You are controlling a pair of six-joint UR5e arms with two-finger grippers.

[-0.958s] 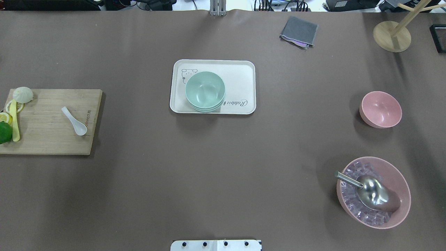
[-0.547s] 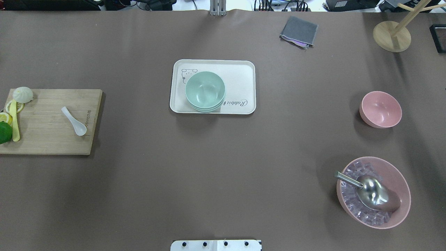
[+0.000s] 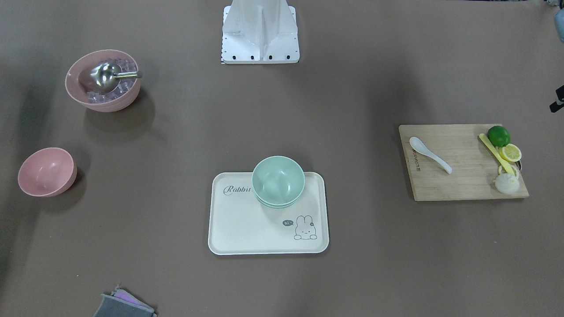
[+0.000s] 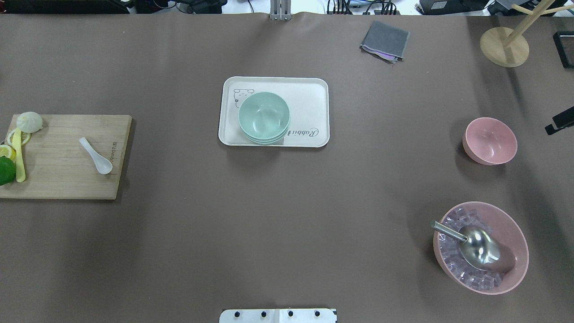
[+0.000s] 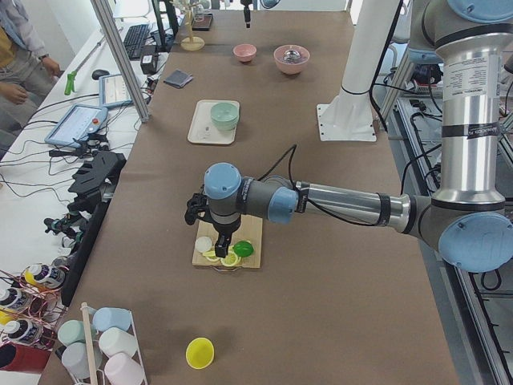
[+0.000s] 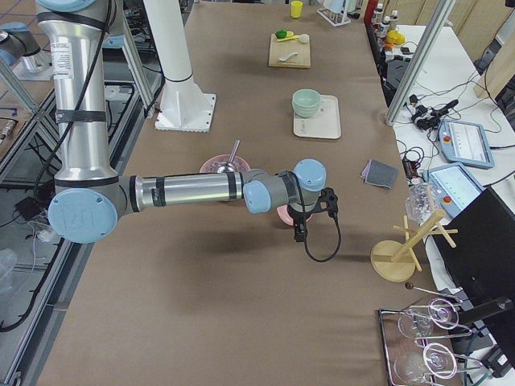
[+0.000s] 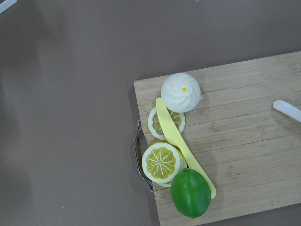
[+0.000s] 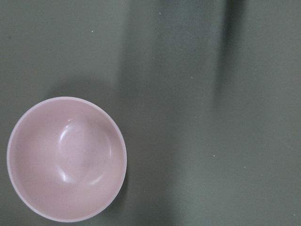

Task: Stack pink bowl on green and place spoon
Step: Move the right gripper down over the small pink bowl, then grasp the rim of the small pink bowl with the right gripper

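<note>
The green bowls' rims (image 3: 278,204) are close together, so I expect the similarly shaped small pink bowl (image 3: 47,171) to settle deep inside the top one when I lower it.
The small pink bowl (image 4: 489,141) stands empty on the table at the right, and also fills the lower left of the right wrist view (image 8: 67,158). Stacked green bowls (image 4: 263,117) sit on a cream tray (image 4: 309,96) at the centre. A white spoon (image 4: 96,155) lies on the wooden cutting board (image 4: 63,179) at the left. Only a black tip of my right gripper (image 4: 560,121) shows at the right edge, right of the pink bowl. My left gripper (image 5: 216,241) hovers over the board's outer end. I cannot tell whether either is open or shut.
A large pink bowl (image 4: 515,233) with ice cubes and a metal scoop (image 4: 475,244) stands front right. A grey cloth (image 4: 384,40) and a wooden stand (image 4: 504,46) are at the back right. A lime (image 7: 190,193), lemon slices, a yellow knife and a bun lie on the board's end.
A black part of my right gripper has come into the overhead view at the right edge. The bowls, tray and spoon have not moved.
</note>
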